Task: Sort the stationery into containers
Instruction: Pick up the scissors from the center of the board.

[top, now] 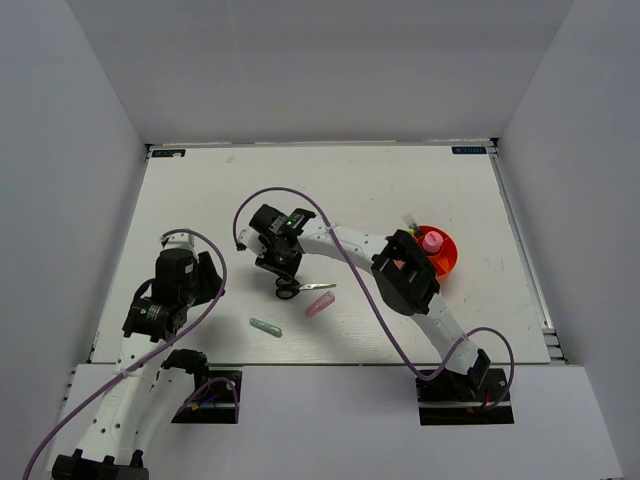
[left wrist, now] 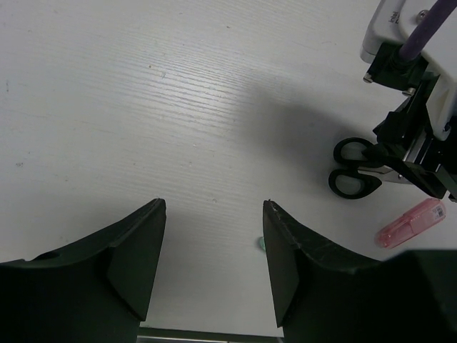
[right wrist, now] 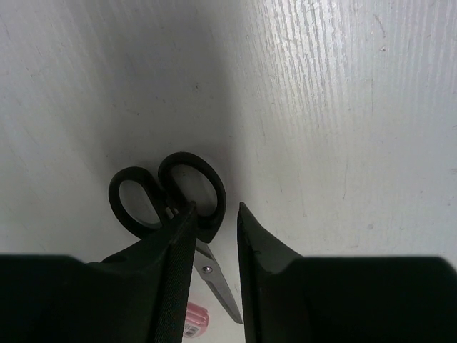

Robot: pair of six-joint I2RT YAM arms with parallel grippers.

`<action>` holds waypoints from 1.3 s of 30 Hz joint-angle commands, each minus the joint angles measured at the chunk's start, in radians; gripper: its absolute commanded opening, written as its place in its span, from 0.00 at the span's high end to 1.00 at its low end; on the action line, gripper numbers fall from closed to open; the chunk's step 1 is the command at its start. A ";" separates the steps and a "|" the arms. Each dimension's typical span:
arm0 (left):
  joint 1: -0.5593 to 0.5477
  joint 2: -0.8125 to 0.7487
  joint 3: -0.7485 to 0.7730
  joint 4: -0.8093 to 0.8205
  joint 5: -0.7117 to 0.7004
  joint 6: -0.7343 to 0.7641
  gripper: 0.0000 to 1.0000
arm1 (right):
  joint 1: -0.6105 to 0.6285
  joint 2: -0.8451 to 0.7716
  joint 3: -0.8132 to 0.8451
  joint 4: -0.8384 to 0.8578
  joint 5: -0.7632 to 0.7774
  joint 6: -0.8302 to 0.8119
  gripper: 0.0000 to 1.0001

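Observation:
Next, my right gripper backs off first, because it blocks the scissors' handles (top: 287, 288), which face my left gripper. Then my left gripper should take the scissors' larger loop (right wrist: 216, 179).
Black-handled scissors (top: 290, 289) lie on the white table, blades pointing right. My right gripper (top: 283, 272) hangs just over their handles. In the right wrist view the jaws (right wrist: 216, 206) stand a narrow gap apart, straddling the edge of one handle loop of the scissors (right wrist: 187, 187), with bare table showing between them. A pink stick (top: 320, 304) and a teal stick (top: 265, 326) lie nearer the arms. The orange bowl (top: 447, 262) at right holds a pink-capped bottle (top: 432, 240). My left gripper (top: 210, 272) is open and empty over bare table (left wrist: 214, 204).
The left wrist view shows the scissors (left wrist: 355, 168), the pink stick (left wrist: 414, 223), a bit of the teal stick (left wrist: 261, 244) and the right arm's wrist (left wrist: 418, 136). White walls surround the table. The right arm's elbow (top: 405, 272) lies beside the bowl.

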 commanded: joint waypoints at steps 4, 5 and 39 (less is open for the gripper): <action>0.005 -0.005 0.000 0.002 0.007 0.008 0.33 | 0.003 0.030 0.008 0.018 0.016 -0.005 0.66; 0.007 -0.006 0.000 0.002 0.006 0.008 0.33 | 0.004 0.030 0.008 0.018 0.016 -0.003 0.66; -0.187 0.701 0.277 0.203 0.362 0.092 0.61 | -0.121 -0.882 -0.667 0.326 0.310 0.211 1.00</action>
